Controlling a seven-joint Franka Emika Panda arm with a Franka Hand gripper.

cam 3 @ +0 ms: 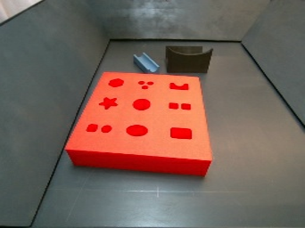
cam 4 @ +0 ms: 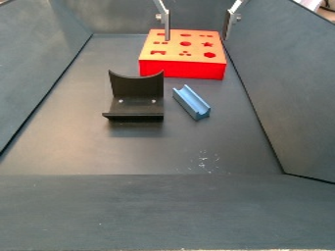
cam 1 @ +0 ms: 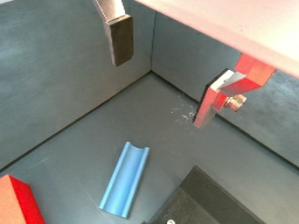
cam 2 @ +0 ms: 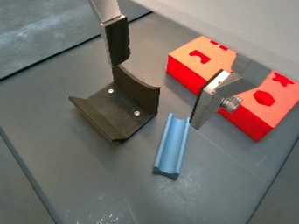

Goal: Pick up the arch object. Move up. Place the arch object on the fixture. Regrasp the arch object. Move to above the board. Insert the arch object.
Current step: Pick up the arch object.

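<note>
The fixture's walls (cam 3: pixel 186 56) flare open around a hollow, so I expect the arch object (cam 3: pixel 145 63) to stay propped with one end up when I place it there.
The arch object (cam 2: pixel 172 144), a light blue elongated block, lies flat on the dark floor between the fixture (cam 2: pixel 117 107) and the board (cam 2: pixel 201 63); it also shows as the arch object (cam 1: pixel 125 179), (cam 4: pixel 194 100), (cam 3: pixel 146 63). My gripper (cam 2: pixel 163 74) hangs open well above the floor with nothing between its fingers, the arch object lying below it. In a side view the gripper (cam 4: pixel 199 14) shows only as two fingertips high over the board (cam 4: pixel 183 54). The fixture (cam 4: pixel 135 98) stands left of the arch object there.
Grey walls enclose the floor on all sides (cam 3: pixel 48 80). The red board (cam 3: pixel 143 120) fills much of the floor in one side view, with the fixture (cam 3: pixel 187 59) behind it. White scuff marks (cam 4: pixel 203 162) dot the floor.
</note>
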